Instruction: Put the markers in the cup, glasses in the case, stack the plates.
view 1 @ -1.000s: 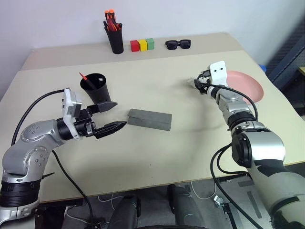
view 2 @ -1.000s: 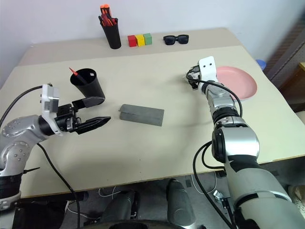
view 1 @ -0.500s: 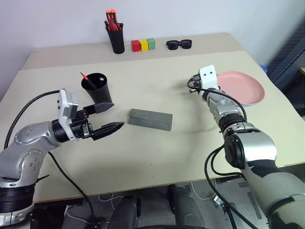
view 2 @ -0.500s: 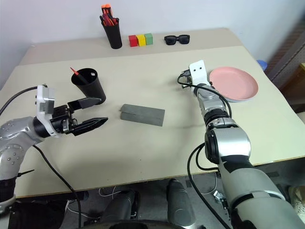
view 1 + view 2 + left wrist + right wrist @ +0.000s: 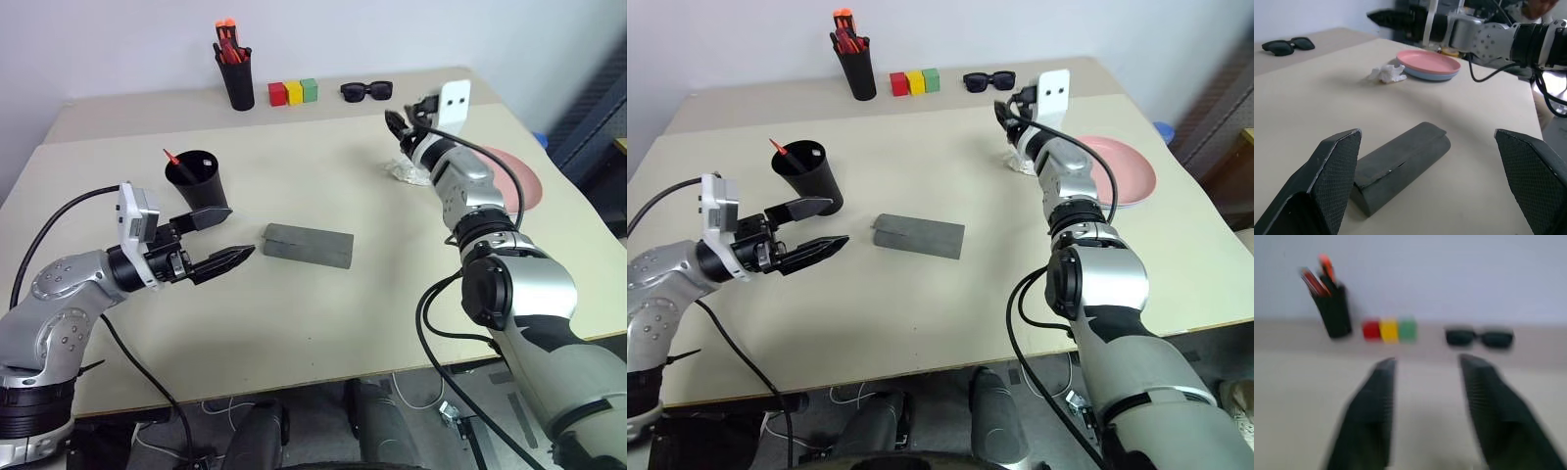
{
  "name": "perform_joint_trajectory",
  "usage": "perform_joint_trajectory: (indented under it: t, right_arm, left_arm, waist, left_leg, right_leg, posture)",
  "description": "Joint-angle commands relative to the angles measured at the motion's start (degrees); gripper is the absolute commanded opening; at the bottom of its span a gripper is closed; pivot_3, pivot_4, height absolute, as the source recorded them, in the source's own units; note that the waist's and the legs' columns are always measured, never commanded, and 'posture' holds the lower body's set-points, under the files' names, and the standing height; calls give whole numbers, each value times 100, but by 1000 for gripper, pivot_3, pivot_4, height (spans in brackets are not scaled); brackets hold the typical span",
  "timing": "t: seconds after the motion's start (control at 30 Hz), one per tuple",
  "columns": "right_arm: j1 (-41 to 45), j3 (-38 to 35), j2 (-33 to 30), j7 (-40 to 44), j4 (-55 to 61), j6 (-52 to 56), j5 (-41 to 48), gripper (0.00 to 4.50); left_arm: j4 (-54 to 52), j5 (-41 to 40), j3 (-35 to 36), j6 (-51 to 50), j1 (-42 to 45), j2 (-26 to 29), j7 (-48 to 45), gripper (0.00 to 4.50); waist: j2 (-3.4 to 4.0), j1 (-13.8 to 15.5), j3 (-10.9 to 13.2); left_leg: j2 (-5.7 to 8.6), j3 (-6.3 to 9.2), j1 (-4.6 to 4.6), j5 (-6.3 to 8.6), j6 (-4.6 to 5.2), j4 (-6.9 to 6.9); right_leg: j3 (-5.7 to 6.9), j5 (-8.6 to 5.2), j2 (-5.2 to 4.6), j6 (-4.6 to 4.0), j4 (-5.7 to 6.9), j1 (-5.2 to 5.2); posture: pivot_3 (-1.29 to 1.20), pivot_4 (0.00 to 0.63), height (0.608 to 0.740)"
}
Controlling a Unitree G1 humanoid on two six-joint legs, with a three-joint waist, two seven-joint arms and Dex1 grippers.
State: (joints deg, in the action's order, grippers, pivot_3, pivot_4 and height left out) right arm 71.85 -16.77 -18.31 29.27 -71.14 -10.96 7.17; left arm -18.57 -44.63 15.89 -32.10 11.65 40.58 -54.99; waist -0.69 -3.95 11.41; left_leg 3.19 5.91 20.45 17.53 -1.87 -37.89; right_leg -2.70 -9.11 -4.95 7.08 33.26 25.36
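The white wad (image 5: 407, 170) lies under my raised, empty right gripper, so next I go back down, pinch the wad and put it on the pink plate (image 5: 519, 178).
The black cup (image 5: 203, 178) stands at the left with a red marker (image 5: 170, 157) sticking out of it. Left of the closed grey case (image 5: 308, 245), my left gripper (image 5: 240, 235) hangs open and empty. At the right the pink plate (image 5: 1427, 61) rests on the light blue plate (image 5: 1431, 76). My right gripper (image 5: 400, 122) is raised above the table, left of the plates. Its fingers (image 5: 1378, 396) stand apart with nothing between them. The glasses are in view.
A crumpled white wad (image 5: 407, 174) lies below the right gripper. Along the far edge stand a black pen holder (image 5: 236, 80) with orange-capped pens, three coloured blocks (image 5: 294, 92) and dark sunglasses (image 5: 366, 91).
My right gripper has lifted off the white wad and swung up toward the far side. The wad stays on the table. The left arm has kept still.
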Motion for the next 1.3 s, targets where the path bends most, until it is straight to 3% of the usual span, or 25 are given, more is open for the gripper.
perform_joint_trajectory:
  t: [0.03,0.07,0.27,0.67,1.0,1.3]
  right_arm:
    - [-246,-10,-123,-88,551,-157,99,4056]
    - [-367,-19,-100,-176,693,-116,130,4468]
    - [-926,437,-78,-828,978,-59,-331,4468]
    - [-511,788,-361,-2509,-209,956,-913,4468]
    - [-636,950,-499,-2243,-252,1105,-1044,4468]
    - [-408,926,-356,-1594,-155,520,-916,4468]
  left_arm:
    - [60,21,-115,173,272,-74,-65,4500]
    - [110,34,-156,185,336,-104,-71,4500]
    - [367,146,-332,320,508,-188,-194,4500]
    - [209,151,-215,308,262,-207,-103,4500]
    - [121,118,-193,327,112,-197,-15,4500]
    - [259,138,-268,294,304,-155,-149,4500]
  waist:
    - [-1,17,-1]
    - [-1,13,-1]
    - [1,-26,0]
    - [4,-5,2]
    - [4,-12,2]
    - [4,-23,2]
  left_leg:
    - [0,1,0,0,0,-1]
    - [1,2,0,0,0,-2]
    - [1,-2,0,0,0,0]
    - [1,-3,3,-1,-1,0]
    - [0,-4,1,0,0,0]
    - [0,-4,1,0,0,0]
  right_leg:
    - [0,0,0,0,0,-1]
    - [1,0,0,0,0,-2]
    - [-1,0,0,-1,4,4]
    - [-2,0,-1,-2,3,6]
    - [-2,0,0,-2,3,5]
    - [-2,0,1,-1,2,4]
  posture:
    - [0,150,740]
    - [0,150,740]
    - [0,150,740]
    - [0,150,740]
    - [0,150,740]
    - [0,150,740]
